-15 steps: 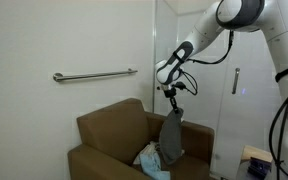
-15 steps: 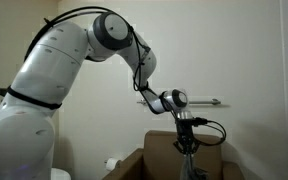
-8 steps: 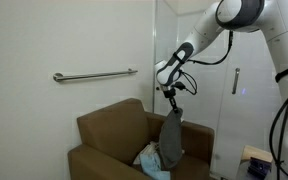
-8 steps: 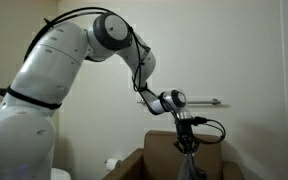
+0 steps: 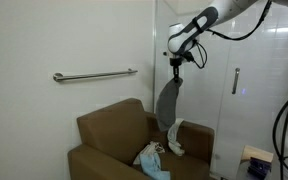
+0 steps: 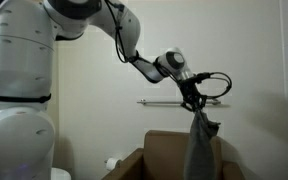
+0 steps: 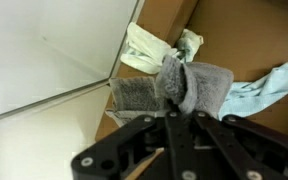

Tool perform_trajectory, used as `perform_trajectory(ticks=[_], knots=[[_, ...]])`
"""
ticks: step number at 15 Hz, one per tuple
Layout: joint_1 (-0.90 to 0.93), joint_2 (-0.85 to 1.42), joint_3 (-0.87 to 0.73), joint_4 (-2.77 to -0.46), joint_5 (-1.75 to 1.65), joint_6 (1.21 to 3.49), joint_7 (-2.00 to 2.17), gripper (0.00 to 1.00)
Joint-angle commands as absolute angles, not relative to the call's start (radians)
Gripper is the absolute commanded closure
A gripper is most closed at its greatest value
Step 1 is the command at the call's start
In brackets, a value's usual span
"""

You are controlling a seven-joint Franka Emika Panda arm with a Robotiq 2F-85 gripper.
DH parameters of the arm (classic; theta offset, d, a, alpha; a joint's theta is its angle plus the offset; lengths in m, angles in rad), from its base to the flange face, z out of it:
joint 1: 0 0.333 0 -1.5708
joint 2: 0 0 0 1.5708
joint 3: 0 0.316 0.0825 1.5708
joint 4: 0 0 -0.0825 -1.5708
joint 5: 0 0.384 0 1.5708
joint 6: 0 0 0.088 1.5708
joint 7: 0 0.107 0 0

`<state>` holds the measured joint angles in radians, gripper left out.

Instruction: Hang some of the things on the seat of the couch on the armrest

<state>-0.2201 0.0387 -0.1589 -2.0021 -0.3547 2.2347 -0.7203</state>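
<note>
I should carry the fabric's top out past the armrest (image 5: 198, 132) before lowering, since the grey-blue fabric's lower end (image 5: 165, 124) hangs on the seat side of the far armrest.
My gripper (image 5: 176, 64) is shut on the top of a grey-blue fabric piece (image 5: 167, 102), which hangs long and limp high above the brown couch (image 5: 109, 128). Its lower end (image 5: 175, 140) dangles near the far armrest (image 5: 196, 134). In an exterior view the gripper (image 6: 196, 104) holds the same fabric (image 6: 199, 148) in front of the couch back (image 6: 166, 146). The wrist view looks down past the gripper (image 7: 180, 116) at the grey fabric (image 7: 192, 84). Below it a pale white-green piece (image 7: 148, 48) and a light blue piece (image 7: 270, 86) lie on the seat (image 7: 246, 35).
A steel bar (image 5: 94, 74) is fixed to the white wall above the couch. A glass door with a handle (image 5: 235, 80) stands behind the arm. A small box (image 5: 256, 160) sits on a wooden surface beside the couch.
The arm has risen sharply, drawing the grey-blue fabric up from the seat so that it now hangs much higher. The gripper stays shut on it.
</note>
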Motion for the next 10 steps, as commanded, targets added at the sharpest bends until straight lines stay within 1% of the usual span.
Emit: perform_trajectory(ticks=[1,6,10], knots=[[-0.248,-0.033,-0.218,-1.938,-0.232,2.191,-0.726,0.97],[-0.288,0.063,-0.309,-1.761,-0.059,2.129,-0.684,0.97],[-0.317,0.177,-0.311,-1.698,0.024,2.142,-0.669,0.97]])
